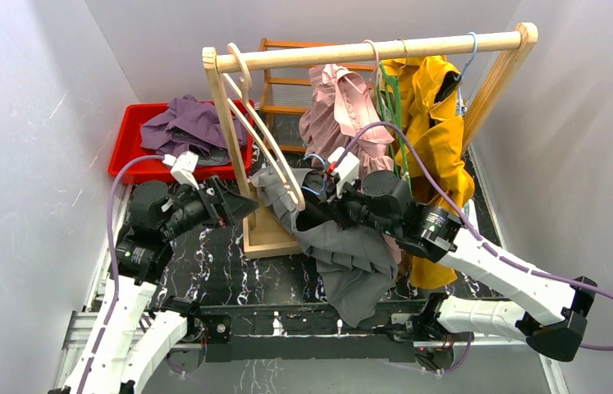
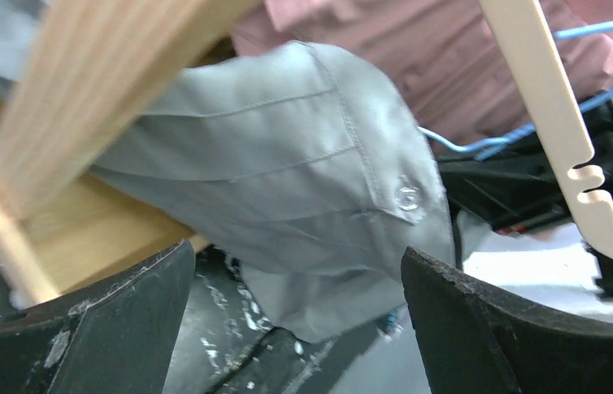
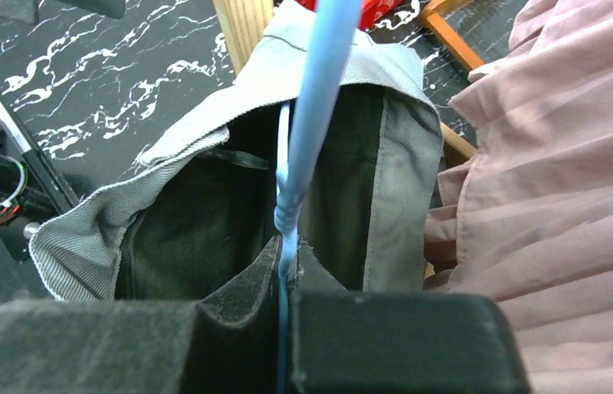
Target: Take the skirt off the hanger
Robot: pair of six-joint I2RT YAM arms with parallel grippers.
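The blue wire hanger dips into the slack open waist [image 1: 313,215], so the grey skirt [image 1: 354,264] will slide off it when I pull the two apart.
The grey skirt [image 1: 344,246] hangs in front of the wooden rack, its hem draped over the table's near edge. My right gripper [image 3: 286,258] is shut on the blue wire hanger [image 3: 319,82], which runs down into the skirt's open waist [image 3: 163,164]. My left gripper [image 2: 299,250] stands open just left of the skirt's buttoned waistband [image 2: 286,164], with nothing between its fingers. In the top view the left gripper [image 1: 241,205] points at the skirt's upper left corner, beside the rack's post. The blue hanger [image 2: 516,135] also shows behind the waistband.
A wooden rack [image 1: 368,49] carries an empty cream hanger [image 1: 266,139], a pink dress [image 1: 340,111] and a yellow garment [image 1: 438,131]. Its post base [image 1: 266,234] stands between the arms. A red bin [image 1: 134,135] with purple cloth [image 1: 188,123] sits at the back left.
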